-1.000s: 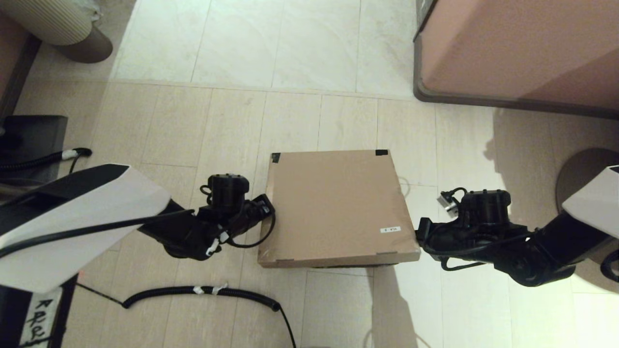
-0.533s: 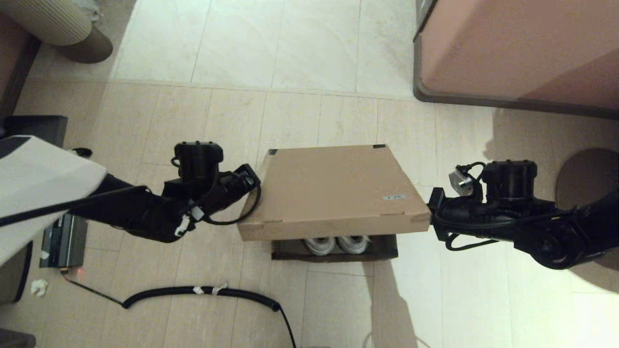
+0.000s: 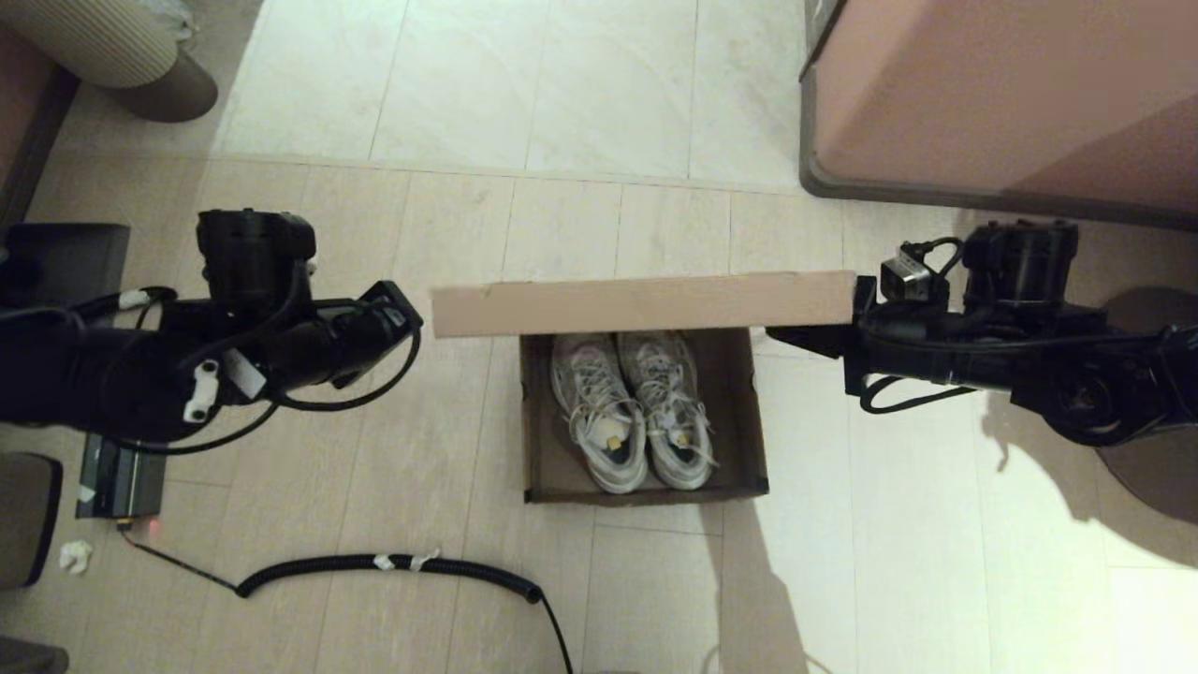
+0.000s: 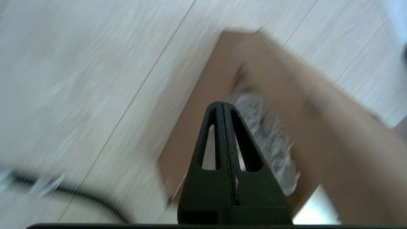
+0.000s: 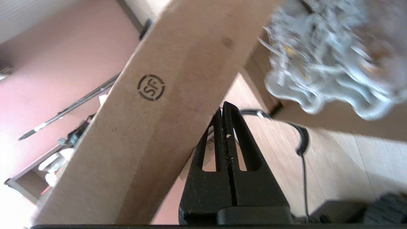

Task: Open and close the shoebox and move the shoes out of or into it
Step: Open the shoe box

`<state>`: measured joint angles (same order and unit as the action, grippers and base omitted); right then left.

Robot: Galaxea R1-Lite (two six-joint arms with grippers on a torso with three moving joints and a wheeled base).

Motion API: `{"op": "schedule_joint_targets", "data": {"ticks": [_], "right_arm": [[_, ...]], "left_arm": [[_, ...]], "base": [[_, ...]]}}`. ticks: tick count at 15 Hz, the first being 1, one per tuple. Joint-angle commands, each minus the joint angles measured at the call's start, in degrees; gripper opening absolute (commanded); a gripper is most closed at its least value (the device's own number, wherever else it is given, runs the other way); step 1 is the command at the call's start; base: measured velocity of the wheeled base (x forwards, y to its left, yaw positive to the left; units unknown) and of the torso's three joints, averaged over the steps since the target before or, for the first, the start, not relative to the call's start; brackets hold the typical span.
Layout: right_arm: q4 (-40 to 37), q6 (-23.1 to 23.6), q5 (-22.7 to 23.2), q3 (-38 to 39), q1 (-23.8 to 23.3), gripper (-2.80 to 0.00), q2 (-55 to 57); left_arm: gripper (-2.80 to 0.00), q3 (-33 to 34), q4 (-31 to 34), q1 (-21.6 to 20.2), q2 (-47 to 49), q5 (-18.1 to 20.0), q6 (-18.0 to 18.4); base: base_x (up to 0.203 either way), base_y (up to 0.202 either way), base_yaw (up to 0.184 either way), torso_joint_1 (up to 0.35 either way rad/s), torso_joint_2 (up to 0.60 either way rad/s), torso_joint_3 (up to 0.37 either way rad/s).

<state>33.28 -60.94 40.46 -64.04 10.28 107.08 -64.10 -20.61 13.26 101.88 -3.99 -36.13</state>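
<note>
My left gripper should first help push the lid fully back (image 3: 477, 310), because the lid still stands over the sneakers' toes (image 3: 618, 344) with only my right gripper at its end.
The brown cardboard shoebox (image 3: 541, 421) sits on the floor with its lid (image 3: 646, 304) lifted to about upright, so only the lid's front edge faces me. The pair of white and grey sneakers (image 3: 629, 412) lies side by side inside, heels toward me. My left gripper (image 3: 410, 320) is shut and empty just off the lid's left end. My right gripper (image 3: 779, 334) is shut, its tips under the lid's right end. In the right wrist view the lid (image 5: 152, 111) leans against that gripper (image 5: 224, 106), with the sneakers (image 5: 321, 66) beyond. The left wrist view has its gripper (image 4: 221, 103) over the box.
A large pinkish-brown cabinet (image 3: 1001, 94) stands at the back right. A coiled black cable (image 3: 393, 564) lies on the floor in front of the box. A dark case (image 3: 65, 262) and a small device (image 3: 117, 482) sit at the left, a round base (image 3: 1151, 468) at the right.
The lid has swung from flat shut up to about upright, uncovering the sneakers. Both arms rose and moved away from me with the lid's ends.
</note>
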Motion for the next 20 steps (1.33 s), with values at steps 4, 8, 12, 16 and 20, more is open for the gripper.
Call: {"op": "schedule_joint_targets", "data": {"ticks": [4, 8, 12, 16, 20], "right_arm": [[-3.78, -0.32, 0.15, -10.93, 0.03, -2.80, 3.83], [-4.96, -0.32, 0.03, -16.03, 0.08, -2.80, 8.19], [-4.98, -0.32, -0.12, -16.11, -0.08, -2.80, 8.85], [-4.98, 0.07, -0.12, -15.59, -0.17, -2.80, 8.64], [-4.90, 2.15, -0.67, -10.87, 0.02, -2.80, 6.83]], "left_arm": [[-2.80, 13.16, 4.03, 2.11, -14.72, 4.96, -0.94], [-2.80, 12.11, -2.44, 7.10, -14.18, 15.29, -7.97], [-2.80, 2.17, -15.51, 7.39, 1.17, 19.60, -13.30], [-2.80, -7.10, -22.28, 7.42, 10.93, 20.10, -14.82], [-2.80, -20.44, -31.38, 6.22, 21.75, 19.37, -14.42]], "base": [[0.000, 0.000, 0.000, 0.000, 0.00, 0.000], [0.000, 0.000, 0.000, 0.000, 0.00, 0.000], [0.000, 0.000, 0.000, 0.000, 0.00, 0.000], [0.000, 0.000, 0.000, 0.000, 0.00, 0.000], [0.000, 0.000, 0.000, 0.000, 0.00, 0.000]]}}
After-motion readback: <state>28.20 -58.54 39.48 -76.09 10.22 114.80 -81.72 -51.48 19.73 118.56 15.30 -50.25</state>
